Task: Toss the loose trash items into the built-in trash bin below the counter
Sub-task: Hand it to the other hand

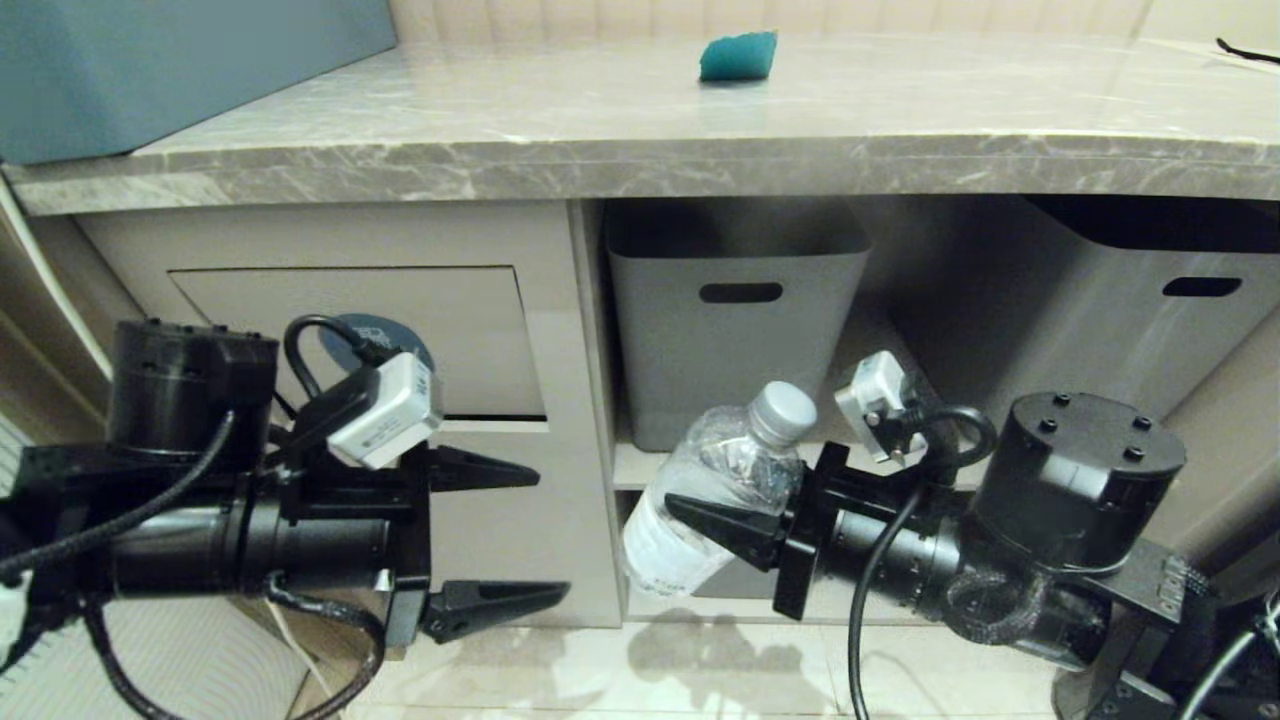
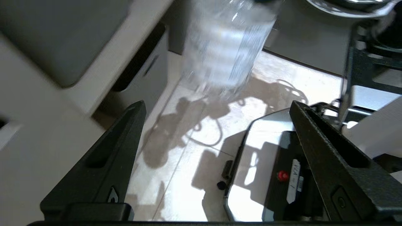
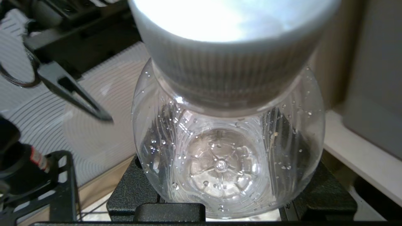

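Note:
The clear bottle's lower half (image 1: 674, 528) is free of my right gripper's fingers, so I'll keep advancing my left gripper until its open fingers straddle that half (image 1: 657, 552), then close.
My right gripper (image 1: 692, 495) is shut on a small clear plastic bottle (image 1: 715, 480) and holds it tilted, grey cap (image 1: 783, 412) up, in front of the shelf below the counter (image 1: 600, 130). In the right wrist view the bottle (image 3: 226, 147) fills the space between the jaws. My left gripper (image 1: 553, 533) stands open and empty to the bottle's left, in front of the beige bin flap (image 1: 450, 330); its wrist camera half hides the flap's blue sticker (image 1: 345, 335). The left wrist view shows the bottle (image 2: 224, 47) ahead of the open gripper (image 2: 216, 105). A teal wedge (image 1: 738, 56) lies on the counter.
Two grey tubs with slot handles (image 1: 735, 310) (image 1: 1150, 300) sit under the counter, right of the bin cabinet. A blue-grey box (image 1: 150, 70) stands on the counter's left end. Glossy pale floor tiles (image 1: 650, 670) lie below, with my own base (image 2: 267, 163) close by.

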`<state>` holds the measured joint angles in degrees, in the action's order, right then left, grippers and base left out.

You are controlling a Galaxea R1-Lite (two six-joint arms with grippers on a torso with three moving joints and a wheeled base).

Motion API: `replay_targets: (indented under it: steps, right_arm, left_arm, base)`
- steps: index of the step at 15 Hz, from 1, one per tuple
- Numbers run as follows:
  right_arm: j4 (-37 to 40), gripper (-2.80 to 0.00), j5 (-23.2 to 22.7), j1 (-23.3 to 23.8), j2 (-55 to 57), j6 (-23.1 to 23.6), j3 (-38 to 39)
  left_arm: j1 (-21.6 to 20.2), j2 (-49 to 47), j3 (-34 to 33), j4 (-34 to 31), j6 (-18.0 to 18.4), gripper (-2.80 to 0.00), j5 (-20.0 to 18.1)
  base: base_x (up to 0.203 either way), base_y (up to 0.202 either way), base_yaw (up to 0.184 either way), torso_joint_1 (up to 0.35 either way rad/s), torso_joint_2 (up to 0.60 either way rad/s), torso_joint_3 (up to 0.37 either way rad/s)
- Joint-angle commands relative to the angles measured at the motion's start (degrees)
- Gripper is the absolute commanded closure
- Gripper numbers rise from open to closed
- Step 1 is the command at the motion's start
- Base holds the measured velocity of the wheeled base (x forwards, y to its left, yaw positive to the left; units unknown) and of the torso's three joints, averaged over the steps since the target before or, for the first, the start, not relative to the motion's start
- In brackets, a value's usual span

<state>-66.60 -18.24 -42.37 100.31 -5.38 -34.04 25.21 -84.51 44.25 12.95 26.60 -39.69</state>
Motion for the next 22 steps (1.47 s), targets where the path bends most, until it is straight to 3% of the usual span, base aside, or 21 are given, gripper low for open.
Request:
replay_targets:
  steps: [1, 7, 14, 22]
  right_arm:
    - [-0.45, 0.0, -0.06, -2.45, 1.81, 0.08, -0.57]
    - [-0.55, 0.0, 0.21, -7.29, 2.96, -0.16, -1.56]
    - [-0.64, 0.0, 0.4, -7.29, 2.96, -0.95, -1.91]
    - [-1.78, 0.0, 0.66, -7.55, 2.0, -1.22, -0.79]
  left_arm:
    - [3.77, -4.15, 1.76, 0.15, 0.29, -2.8, -0.12]
    - [5.12, -8.39, 4.09, 0.15, 2.41, -2.8, -0.13]
    - [10.34, -10.24, 4.06, 0.15, 3.9, -2.8, -0.21]
    - [10.48, -10.68, 3.39, 0.85, 4.17, -2.8, -0.21]
  base:
    - [0.0, 0.0, 0.0, 0.0, 0.0, 0.0]
    - [0.0, 0.0, 0.0, 0.0, 0.0, 0.0]
    - [0.0, 0.0, 0.0, 0.0, 0.0, 0.0]
    - [0.0, 0.0, 0.0, 0.0, 0.0, 0.0]
